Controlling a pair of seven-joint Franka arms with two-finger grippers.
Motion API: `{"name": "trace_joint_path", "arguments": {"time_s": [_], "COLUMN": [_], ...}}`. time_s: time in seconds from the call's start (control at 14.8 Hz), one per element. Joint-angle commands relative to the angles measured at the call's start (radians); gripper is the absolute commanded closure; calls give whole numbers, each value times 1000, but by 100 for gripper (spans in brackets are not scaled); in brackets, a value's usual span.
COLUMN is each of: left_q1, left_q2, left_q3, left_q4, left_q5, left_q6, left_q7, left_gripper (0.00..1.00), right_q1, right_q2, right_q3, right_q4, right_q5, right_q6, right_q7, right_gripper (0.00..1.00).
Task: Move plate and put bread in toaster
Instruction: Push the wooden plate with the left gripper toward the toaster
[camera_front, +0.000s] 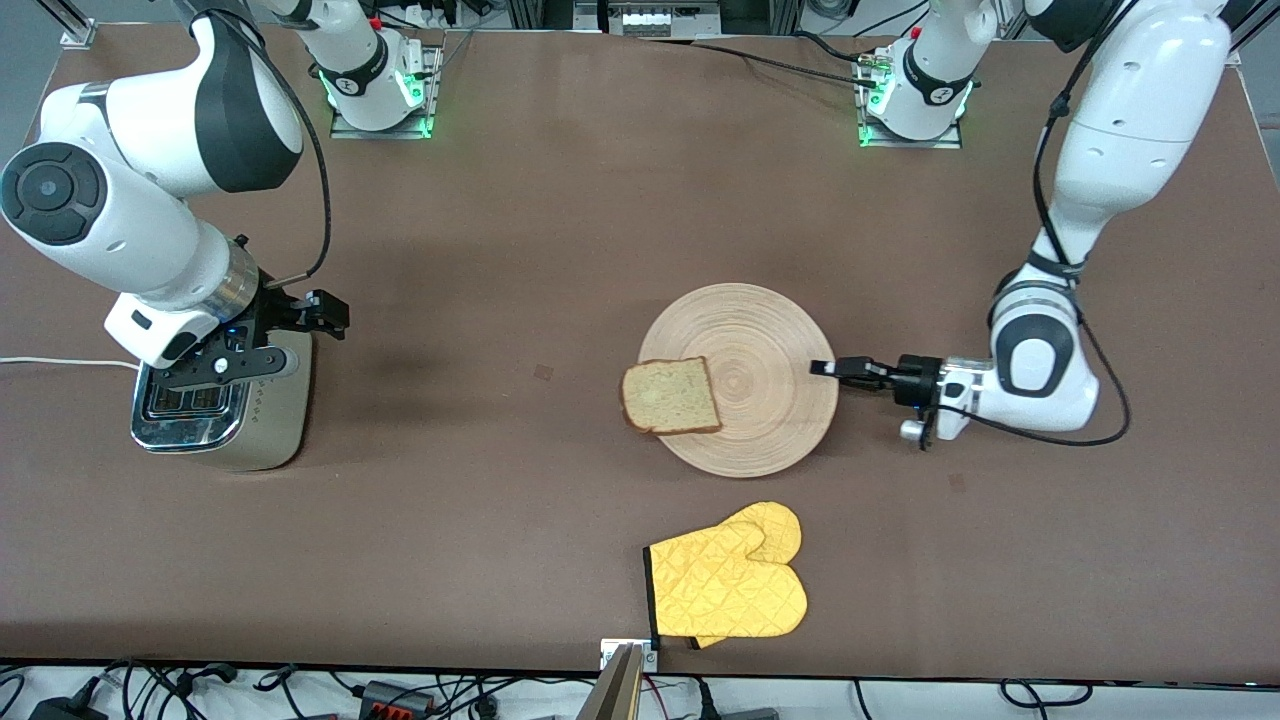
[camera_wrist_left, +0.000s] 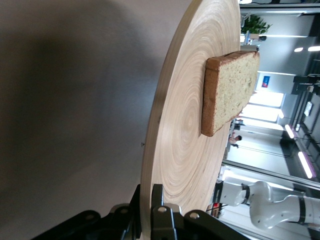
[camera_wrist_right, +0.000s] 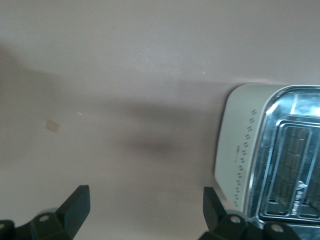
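The brown bread (camera_front: 668, 396) sticks out over the plate's rim facing the toaster (camera_front: 266, 432). So my left gripper keeps moving the plate that way until the bread is close to my right gripper.
The light-wood plate (camera_front: 760, 400) is held up above mid-table. The brown bread (camera_front: 670, 396) rests on its rim toward the right arm's end and overhangs it slightly. My left gripper (camera_front: 825, 368) is shut on the plate's rim at the left arm's end. In the left wrist view its jaws (camera_wrist_left: 150, 192) clamp the plate (camera_wrist_left: 185, 125) edge, with the bread (camera_wrist_left: 235, 85) farther along. The chrome-topped toaster (camera_front: 215, 415) stands at the right arm's end. My right gripper (camera_front: 325, 312) hovers open and empty over the table beside the toaster (camera_wrist_right: 280, 160), fingers (camera_wrist_right: 75, 200) wide apart.
A yellow oven mitt (camera_front: 730, 580) lies near the table's front edge, nearer the camera than the plate. The toaster's white cord (camera_front: 60, 362) runs off the table's end. Bare brown table lies between the toaster and the plate.
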Motion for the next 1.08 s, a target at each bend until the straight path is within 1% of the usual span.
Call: {"name": "trace_joint_path", "arguments": {"time_s": [0.0, 0.14, 0.2, 0.34, 0.47, 0.68, 0.81, 0.88, 0.95, 1.02], "left_q1": [-118, -202, -236, -311, -349, -371, -382, -389, -391, -390], "left_q2": [45, 74, 100, 146, 177, 230, 232, 233, 233, 233], "left_q3": [-6, -6, -7, -6, -6, -6, -3, 2, 4, 5], "left_q4": [69, 104, 126, 167, 190, 235, 239, 238, 238, 238], "left_q5": [-113, -173, -182, -256, -288, -285, -282, -282, -284, -282], "left_q6": [50, 133, 147, 167, 171, 184, 185, 185, 185, 185], "left_q7": [-2, -5, -5, -11, -11, -22, -50, -54, -54, -54], "left_gripper": [99, 99, 99, 99, 99, 99, 99, 92, 81, 77], "right_q1": [-3, -11, -9, -11, -11, -6, 5, 2, -2, -2], "right_q2": [6, 6, 6, 3, 8, 23, 49, 65, 84, 100], "right_q3": [-2, -3, -3, -3, -5, -3, -3, -3, -3, -3], "right_q4": [4, -19, -38, -71, -99, -151, -164, -167, -167, -167], "right_q5": [79, 127, 130, 132, 132, 139, 176, 210, 239, 251], "right_q6": [-3, 23, 40, 73, 89, 167, 188, 204, 208, 213], "right_q7": [16, 15, 15, 15, 15, 15, 16, 16, 15, 15], "right_gripper": [0, 0, 0, 0, 0, 0, 0, 0, 0, 0]}}
